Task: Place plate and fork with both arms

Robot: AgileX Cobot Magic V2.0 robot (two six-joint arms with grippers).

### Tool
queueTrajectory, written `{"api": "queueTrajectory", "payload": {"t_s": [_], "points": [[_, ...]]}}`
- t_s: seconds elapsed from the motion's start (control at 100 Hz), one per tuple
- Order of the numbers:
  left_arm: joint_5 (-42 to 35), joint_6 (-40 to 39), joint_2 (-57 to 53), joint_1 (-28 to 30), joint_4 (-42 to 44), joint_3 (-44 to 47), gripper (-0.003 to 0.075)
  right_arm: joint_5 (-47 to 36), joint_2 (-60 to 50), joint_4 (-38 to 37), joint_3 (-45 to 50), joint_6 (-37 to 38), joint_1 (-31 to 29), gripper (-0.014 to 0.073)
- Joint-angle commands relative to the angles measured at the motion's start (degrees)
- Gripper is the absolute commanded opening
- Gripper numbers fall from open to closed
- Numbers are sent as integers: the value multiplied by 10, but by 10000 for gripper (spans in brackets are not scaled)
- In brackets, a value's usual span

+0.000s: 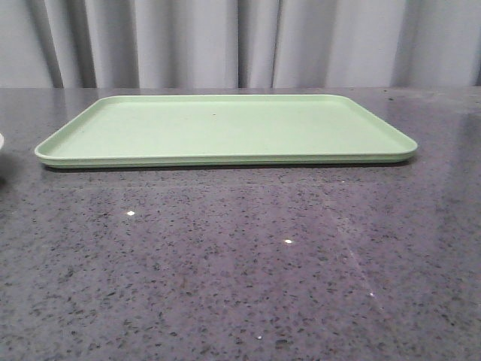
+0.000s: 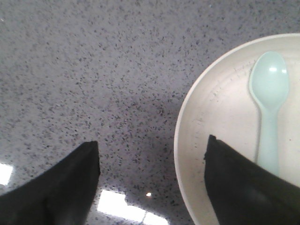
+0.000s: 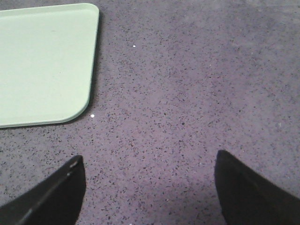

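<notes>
My left gripper's open fingers have the plate's rim between them, clear of the spoon (image 2: 269,89), so I should now lower until they close on that rim (image 2: 178,140).
The pale cream plate (image 2: 211,117) shows in the left wrist view, with a pale blue-grey spoon (image 2: 269,108) lying in it. My left gripper (image 2: 152,150) is open above the table, its jaws straddling the plate's rim, one finger (image 2: 243,187) over the plate. A sliver of the plate (image 1: 1,143) shows at the front view's left edge. My right gripper (image 3: 150,166) is open and empty over bare table, apart from the tray's corner. The yellow fork is out of view. Neither gripper shows in the front view.
The flat light-green tray (image 1: 225,128) lies on the dark speckled table (image 1: 240,271) toward the back; its corner (image 3: 47,65) shows in the right wrist view. A grey curtain hangs behind the table.
</notes>
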Motion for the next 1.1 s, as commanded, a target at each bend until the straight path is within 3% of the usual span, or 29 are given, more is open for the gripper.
{"api": "queueTrajectory", "payload": {"t_s": [0.0,0.63,0.75,1.01,1.09], "points": [[-32,-2,22,2,-30,-21,472,-36,5,-3,-19,-2,2,570],[-59,3,159,4,-58,-22,456,-36,5,-17,-19,-2,2,570],[-59,3,164,4,-58,-22,356,-36,5,-17,-19,-2,2,569],[-49,3,164,4,-59,-22,0,-36,5,-17,-19,-2,2,568],[-48,3,164,4,-59,-22,-20,-36,5,-17,-19,-2,2,568]]}}
